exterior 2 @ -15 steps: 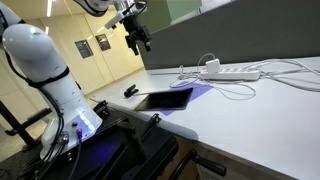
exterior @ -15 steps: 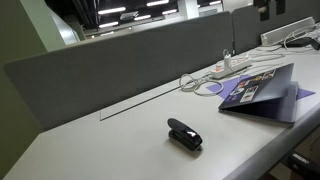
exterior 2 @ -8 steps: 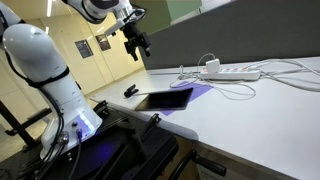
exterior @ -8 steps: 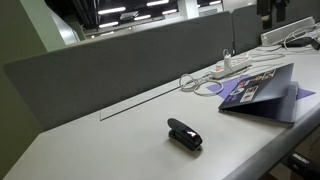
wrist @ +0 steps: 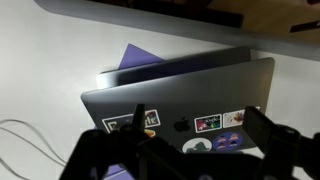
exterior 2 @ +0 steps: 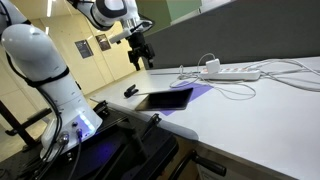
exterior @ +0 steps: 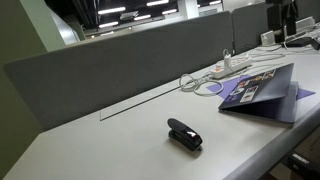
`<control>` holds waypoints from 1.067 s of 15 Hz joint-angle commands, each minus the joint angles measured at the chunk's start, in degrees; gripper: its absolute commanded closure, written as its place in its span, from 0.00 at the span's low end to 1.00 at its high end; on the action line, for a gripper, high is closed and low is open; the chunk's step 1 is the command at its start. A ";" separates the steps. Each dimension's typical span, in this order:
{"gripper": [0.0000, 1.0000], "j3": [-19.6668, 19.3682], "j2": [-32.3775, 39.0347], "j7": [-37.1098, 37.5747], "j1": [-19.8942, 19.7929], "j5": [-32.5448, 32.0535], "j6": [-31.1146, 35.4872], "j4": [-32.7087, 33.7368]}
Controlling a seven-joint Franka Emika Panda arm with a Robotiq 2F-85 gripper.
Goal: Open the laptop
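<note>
I go on lowering my gripper toward the gap (exterior: 284, 90) until its closed fingers get under the lid, because the lid's free edge (wrist: 180, 80) is up above the laptop base.
The laptop (wrist: 180, 95) is dark grey, and its lid carries light stickers. It lies on the white desk with the lid slightly ajar, and a purple sheet shows at its edge. It shows in both exterior views (exterior: 258, 90) (exterior 2: 165, 100). My gripper (wrist: 200, 135) is open and empty and hovers above the lid. Its fingers (wrist: 262, 130) stand wide apart over the stickers. In an exterior view the gripper (exterior 2: 141, 58) hangs in the air above and behind the laptop, touching nothing. It shows dimly at the top right in an exterior view (exterior: 288, 18).
A small black stapler-like object (exterior: 184, 134) (exterior 2: 131, 91) lies apart from the laptop. A white power strip (exterior: 235, 65) (exterior 2: 232, 73) with cables lies by the grey partition (exterior: 130, 65). A flat purple sheet (wrist: 140, 58) (exterior: 303, 95) sticks out from under the laptop.
My gripper has come down and moved toward the laptop. The laptop, stapler and power strip have not moved.
</note>
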 commanded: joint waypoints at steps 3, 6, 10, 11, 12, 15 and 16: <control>0.00 -1.85 6.46 0.19 -2.40 -1.29 0.96 0.08; 0.00 -2.99 10.61 0.43 -3.95 -1.78 1.35 0.10; 0.27 -4.30 15.74 -0.26 -5.29 -3.21 7.13 0.08; 0.33 -4.38 16.91 -0.07 -5.44 -3.76 9.99 0.08; 0.40 -4.38 18.21 -0.01 -5.46 -4.06 13.08 0.09; 0.63 -4.10 22.20 0.25 -5.02 -4.74 20.80 0.13; 0.69 -4.03 23.32 0.42 -4.86 -4.90 22.84 0.14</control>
